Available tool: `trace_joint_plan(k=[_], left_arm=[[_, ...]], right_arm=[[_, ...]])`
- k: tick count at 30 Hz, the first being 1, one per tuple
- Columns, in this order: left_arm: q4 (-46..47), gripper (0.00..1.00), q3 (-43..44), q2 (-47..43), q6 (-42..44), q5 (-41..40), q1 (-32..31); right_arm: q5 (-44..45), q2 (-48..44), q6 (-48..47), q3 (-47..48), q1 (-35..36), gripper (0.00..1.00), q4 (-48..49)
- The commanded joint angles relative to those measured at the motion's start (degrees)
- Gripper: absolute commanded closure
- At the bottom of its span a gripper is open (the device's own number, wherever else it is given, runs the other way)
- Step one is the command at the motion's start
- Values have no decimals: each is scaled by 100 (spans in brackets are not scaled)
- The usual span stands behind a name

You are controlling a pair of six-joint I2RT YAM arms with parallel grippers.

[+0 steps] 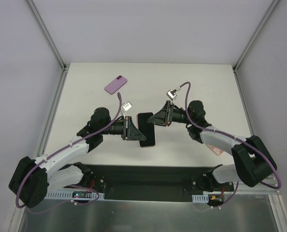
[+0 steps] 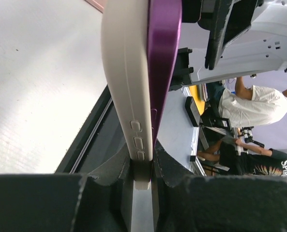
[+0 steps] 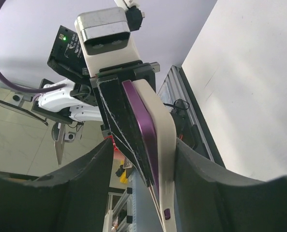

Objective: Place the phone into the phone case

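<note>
The purple phone's edge [image 3: 143, 117] stands proud of the beige case, so next my right gripper squeezes both together at the case's far corner [image 1: 151, 114] while my left gripper steadies them.
A purple phone [image 1: 146, 126], screen up in the top view, sits partly in a beige phone case [image 1: 153, 142] and is held in the air over the table's near middle. My left gripper [image 1: 133, 129] is shut on one long edge of phone and case together. In the left wrist view its jaws [image 2: 144, 166] clamp the beige case [image 2: 126, 72] and the purple phone [image 2: 163, 48]. My right gripper [image 1: 158, 118] is open around the far end. In the right wrist view [image 3: 143, 145] one finger [image 3: 196, 164] rests against the case [image 3: 163, 125] and the other stands apart from the phone [image 3: 144, 123].
A second purple phone-shaped object [image 1: 116, 84] lies flat at the back left of the white table [image 1: 196, 87]. A pinkish flat object [image 1: 214, 148] lies under my right forearm. A black base strip [image 1: 148, 176] runs along the near edge, and metal frame rails stand at both sides.
</note>
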Motion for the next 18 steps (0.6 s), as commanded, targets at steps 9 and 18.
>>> trace_joint_plan(k=[9, 18], left_arm=[[513, 99, -12, 191, 275, 695, -13], [654, 98, -38, 261, 188, 835, -13]], right_arm=[[-355, -68, 269, 812, -112, 48, 391], [-461, 249, 1269, 707, -182, 72, 1796]])
